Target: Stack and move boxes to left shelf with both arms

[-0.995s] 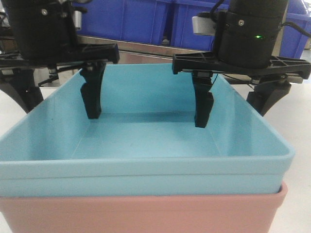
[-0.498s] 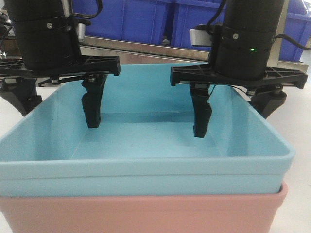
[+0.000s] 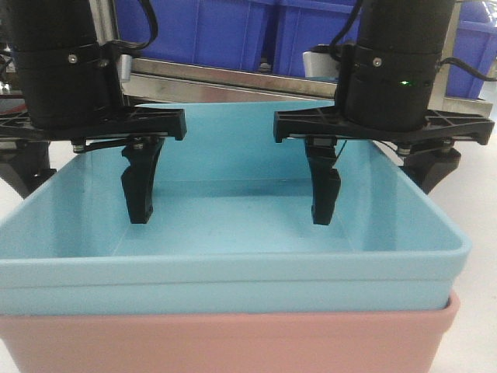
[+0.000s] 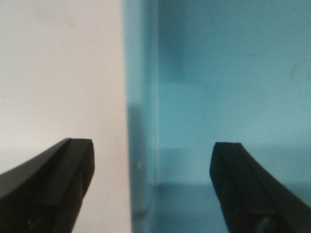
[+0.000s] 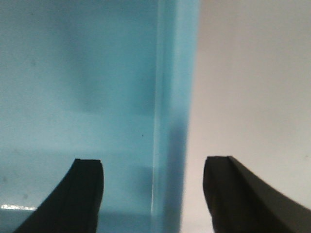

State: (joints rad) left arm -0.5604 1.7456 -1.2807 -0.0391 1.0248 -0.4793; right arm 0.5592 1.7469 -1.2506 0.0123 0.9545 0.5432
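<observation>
The pink box (image 3: 233,343) should rise along with the blue box when the robot lifts the blue box, because the blue rim sits close (image 3: 233,311) over the pink box's sides.
The light sky-blue box (image 3: 233,268) sits nested in the pale pink box (image 3: 225,342), filling the front view. My left gripper (image 3: 78,186) is open and straddles the blue box's left wall, one finger (image 3: 140,190) inside and the other outside. In the left wrist view the left gripper (image 4: 151,162) has that wall (image 4: 143,121) between its fingers, not touching. My right gripper (image 3: 377,186) is open astride the right wall, with its inner finger (image 3: 323,194) in the box. The right wrist view shows the right gripper (image 5: 154,167) around the wall (image 5: 172,97). The left shelf is out of view.
Large dark blue bins (image 3: 233,31) stand behind on a steel rail (image 3: 233,78). The white tabletop (image 3: 477,194) shows on both sides of the boxes, and also outside the walls in the wrist views.
Both grippers have sunk lower over the blue box's side walls. The left one dropped more and shifted slightly left. Both stay open; the boxes have not moved.
</observation>
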